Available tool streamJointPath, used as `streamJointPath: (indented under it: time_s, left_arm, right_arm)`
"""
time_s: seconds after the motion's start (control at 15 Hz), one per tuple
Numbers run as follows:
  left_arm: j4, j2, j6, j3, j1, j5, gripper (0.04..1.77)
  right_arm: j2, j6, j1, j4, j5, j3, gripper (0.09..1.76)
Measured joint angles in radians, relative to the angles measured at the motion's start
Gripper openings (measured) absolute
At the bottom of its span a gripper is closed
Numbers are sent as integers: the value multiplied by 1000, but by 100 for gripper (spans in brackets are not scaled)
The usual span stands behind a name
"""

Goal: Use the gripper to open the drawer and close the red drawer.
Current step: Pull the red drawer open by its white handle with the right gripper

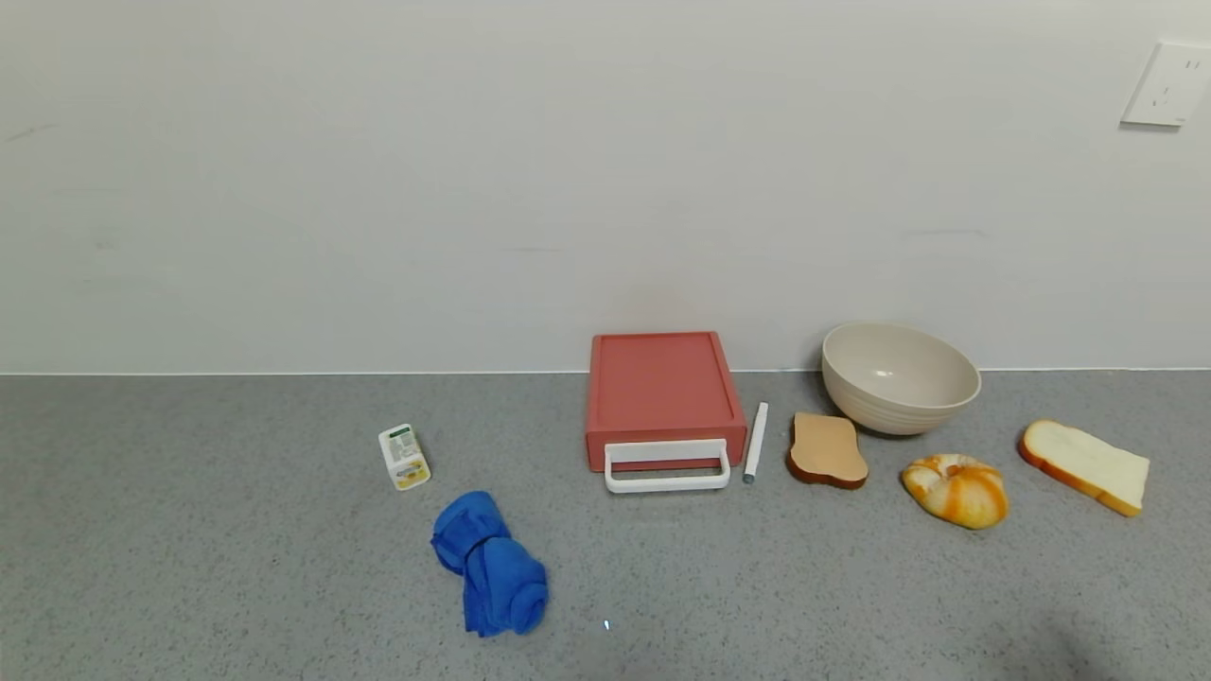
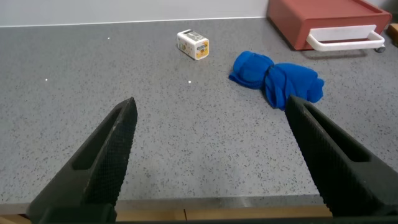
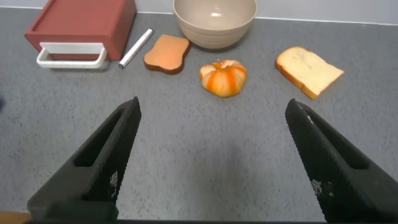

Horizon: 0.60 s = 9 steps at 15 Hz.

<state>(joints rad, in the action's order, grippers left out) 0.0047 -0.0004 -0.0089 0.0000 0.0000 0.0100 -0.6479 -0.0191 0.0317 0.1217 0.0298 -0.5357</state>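
Note:
The red drawer (image 1: 667,464) will slide straight out toward me when I pull, because the white loop handle (image 1: 667,484) runs across the front below the box's top.
The salmon-red drawer box (image 1: 660,388) stands against the back wall with its white loop handle (image 1: 667,466) facing me; the drawer looks pushed in. It also shows in the left wrist view (image 2: 323,18) and the right wrist view (image 3: 81,25). Neither arm shows in the head view. My left gripper (image 2: 211,109) is open and empty over the counter's front edge, near the blue cloth (image 2: 277,76). My right gripper (image 3: 214,112) is open and empty above bare counter, short of the croissant (image 3: 224,77).
A beige bowl (image 1: 899,376), a toast slice (image 1: 827,450), a croissant (image 1: 956,489) and a white bread slice (image 1: 1083,465) lie right of the box. A white marker (image 1: 755,442) lies beside it. A small carton (image 1: 404,457) and blue cloth (image 1: 490,564) lie left.

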Motion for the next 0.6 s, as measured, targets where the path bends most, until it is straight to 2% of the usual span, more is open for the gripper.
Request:
streamJointPath:
  time_s: [0.33,0.6]
  left_arm:
    - [0,0,0,0,0,0,172]
    - [0,0,0,0,0,0,172]
  right_arm:
    - [-433,-16,33,84,18,-345,171]
    - [-737,-68,152,203,23,-616,171]
